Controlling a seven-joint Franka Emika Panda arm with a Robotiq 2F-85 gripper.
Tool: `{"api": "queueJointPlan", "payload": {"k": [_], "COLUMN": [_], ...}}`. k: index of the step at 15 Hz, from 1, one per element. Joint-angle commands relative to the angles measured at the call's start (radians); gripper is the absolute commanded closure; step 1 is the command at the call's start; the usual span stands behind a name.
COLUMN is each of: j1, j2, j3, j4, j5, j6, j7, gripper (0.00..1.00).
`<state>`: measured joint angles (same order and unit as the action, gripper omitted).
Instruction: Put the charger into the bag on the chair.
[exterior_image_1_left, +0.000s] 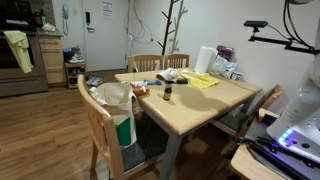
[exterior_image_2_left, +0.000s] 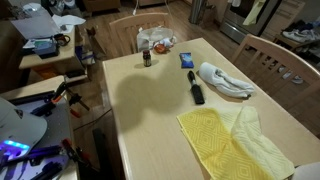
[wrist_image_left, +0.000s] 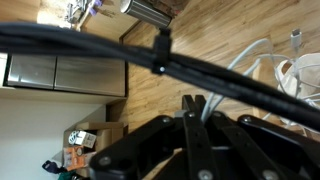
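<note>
My gripper tilts toward the wooden floor (wrist_image_left: 172, 92), the charger's white cable dangling from it. I should swing back and aim down over the bag's open top (exterior_image_1_left: 115, 92) before lowering.
A white bag (exterior_image_1_left: 113, 98) sits on the chair seat at the table's end; it also shows in an exterior view (exterior_image_2_left: 156, 40), open at the top. On the table lie a black oblong object (exterior_image_2_left: 197, 92) and a white bundle of cable or cloth (exterior_image_2_left: 225, 79); I cannot tell which of them is the charger. My gripper (wrist_image_left: 190, 102) shows only in the wrist view. Its fingers are pressed together with a thin white cable between them. It points at the wooden floor, away from the table. The arm is at the edge of both exterior views.
A yellow cloth (exterior_image_2_left: 225, 140), a small dark bottle (exterior_image_2_left: 147, 60) and a blue packet (exterior_image_2_left: 187, 60) lie on the wooden table (exterior_image_2_left: 150, 110). Wooden chairs (exterior_image_1_left: 100, 125) surround it. Black cables (wrist_image_left: 100, 45) cross the wrist view.
</note>
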<state>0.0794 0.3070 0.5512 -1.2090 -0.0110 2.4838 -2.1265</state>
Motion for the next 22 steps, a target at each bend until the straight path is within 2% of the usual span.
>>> {"api": "queueJointPlan", "payload": {"k": [1,9,10,13,22], "j1": [0.058,0.200,0.264,0.303,0.369], "j2": [0.035,0.069,0.080,0.150,0.297], "j3": [0.012,0.014,-0.062,-0.128,-0.219], "j4": [0.107,0.282,0.315,0.390,0.583], "j5": [-0.058,-0.137,-0.112,-0.099,-0.085], "j6": [-0.092,-0.234,-0.252,-0.297,-0.327], "j7": [-0.046,-0.068,-0.083,-0.112,-0.221], "gripper": [0.94,0.94,0.94,0.94,0.94]}}
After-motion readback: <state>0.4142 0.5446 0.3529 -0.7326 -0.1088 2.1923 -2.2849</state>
